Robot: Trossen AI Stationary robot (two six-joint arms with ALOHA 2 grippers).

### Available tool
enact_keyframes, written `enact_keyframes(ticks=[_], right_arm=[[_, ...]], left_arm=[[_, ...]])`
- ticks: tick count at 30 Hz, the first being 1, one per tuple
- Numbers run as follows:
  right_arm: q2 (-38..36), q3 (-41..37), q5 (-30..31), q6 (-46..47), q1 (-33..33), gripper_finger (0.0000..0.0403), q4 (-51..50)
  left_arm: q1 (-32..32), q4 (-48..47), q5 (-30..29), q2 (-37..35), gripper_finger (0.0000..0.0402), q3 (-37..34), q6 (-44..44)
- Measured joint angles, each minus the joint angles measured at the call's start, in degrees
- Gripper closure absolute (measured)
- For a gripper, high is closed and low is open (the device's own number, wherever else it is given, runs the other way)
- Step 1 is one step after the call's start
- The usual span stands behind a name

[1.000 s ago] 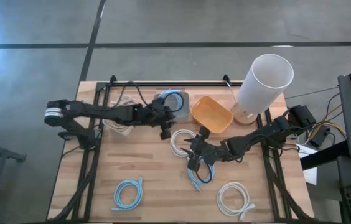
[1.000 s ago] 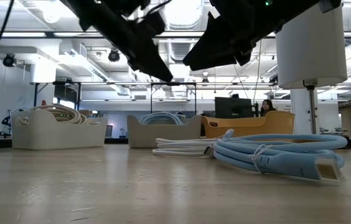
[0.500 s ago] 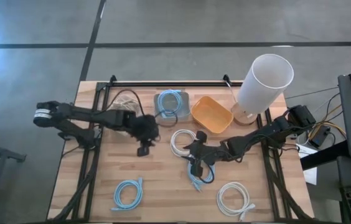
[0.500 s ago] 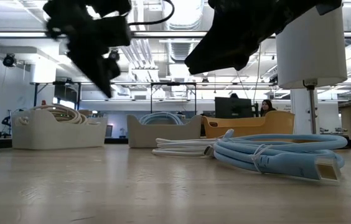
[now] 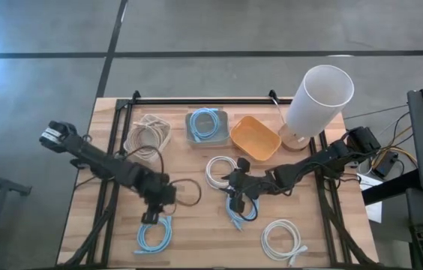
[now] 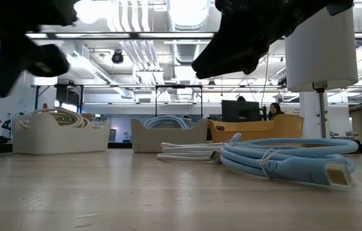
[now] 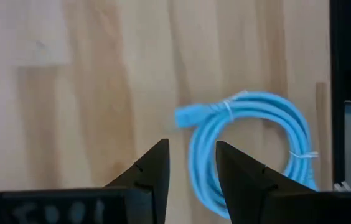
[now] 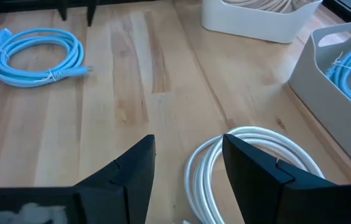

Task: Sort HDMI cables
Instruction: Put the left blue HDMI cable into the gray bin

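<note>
White ties (image 7: pixel 228 110) are holding the loops tightly together, so the light blue cable coil (image 5: pixel 167 235) will stay together as a ring when I lift it into the middle bin.
My left gripper (image 5: pixel 150 217) (image 7: pixel 192 165) is open and hovers well above the table, next to a light blue cable coil (image 5: pixel 154 235) (image 7: pixel 250 149) near the near-left corner. My right gripper (image 5: pixel 229 187) (image 8: pixel 188 165) is open and hangs over the table's middle, between a white coil (image 5: pixel 219 171) (image 8: pixel 256 158) and another light blue coil (image 5: pixel 240 210) (image 6: pixel 290 157). A second white coil (image 5: pixel 281 238) lies flat near the near edge. Beige coils fill the left white bin (image 5: pixel 148 135). One light blue coil lies in the middle bin (image 5: pixel 208 124).
An orange bin (image 5: pixel 255 137) stands to the right of the two white bins at the far side. A tall white cylinder on a stand (image 5: pixel 316 97) rises at the far right corner. Black frame rails (image 5: pixel 110 187) run along the table's left and right sides.
My left gripper has swung from the middle bin at the far side toward the near-left of the table, ending well above the light blue coil there. The coil in the middle bin now shows uncovered. My right arm has kept nearly still.
</note>
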Motion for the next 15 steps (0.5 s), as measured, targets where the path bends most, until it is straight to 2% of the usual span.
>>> enact_keyframes(ticks=[7, 15], right_arm=[[0.0, 0.0, 0.0, 0.0, 0.0, 0.0218, 0.0], [0.0, 0.0, 0.0, -0.3, 0.0, 0.0218, 0.0]], left_arm=[[-7.7, 11.3, -0.6, 0.1, 0.028, -7.0, -10.0], [-11.1, 19.6, -7.1, 0.1, 0.028, -14.8, -16.8]])
